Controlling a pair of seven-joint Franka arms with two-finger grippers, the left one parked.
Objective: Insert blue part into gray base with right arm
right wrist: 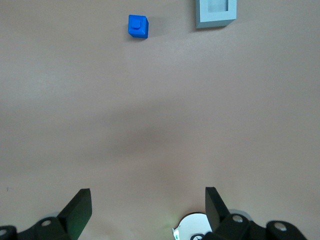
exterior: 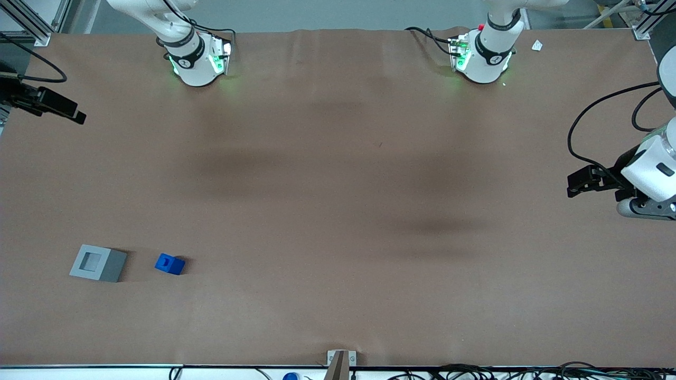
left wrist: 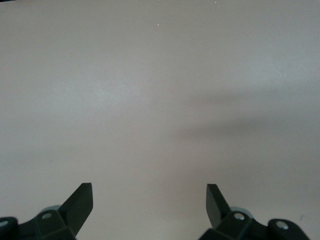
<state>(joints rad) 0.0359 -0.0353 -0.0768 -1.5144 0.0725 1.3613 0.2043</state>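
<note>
My gripper will leave the tall blue part (exterior: 169, 264) sticking up above the gray base when I insert it, because the gray base's square hollow (exterior: 92, 262) looks shallow beside it.
The blue part (exterior: 169, 263) (right wrist: 138, 26) rests on the brown table, toward the working arm's end and nearer the front camera than the arm bases. Close beside it, with a small gap, sits the gray base (exterior: 115, 266) (right wrist: 215, 21), its square recess facing up with nothing in it. My right gripper (right wrist: 148, 206) hangs high over the table near its own arm base (right wrist: 192, 227) (exterior: 193, 63), well apart from both parts. Its fingers (right wrist: 82, 202) stand wide open with nothing between them. The gripper itself shows at the left edge of the front view.
My right gripper (exterior: 50, 103) juts in at the working arm's end of the table. A small bracket (exterior: 340, 361) sits at the table edge nearest the front camera. A white scrap (exterior: 537, 45) lies near the parked arm's base.
</note>
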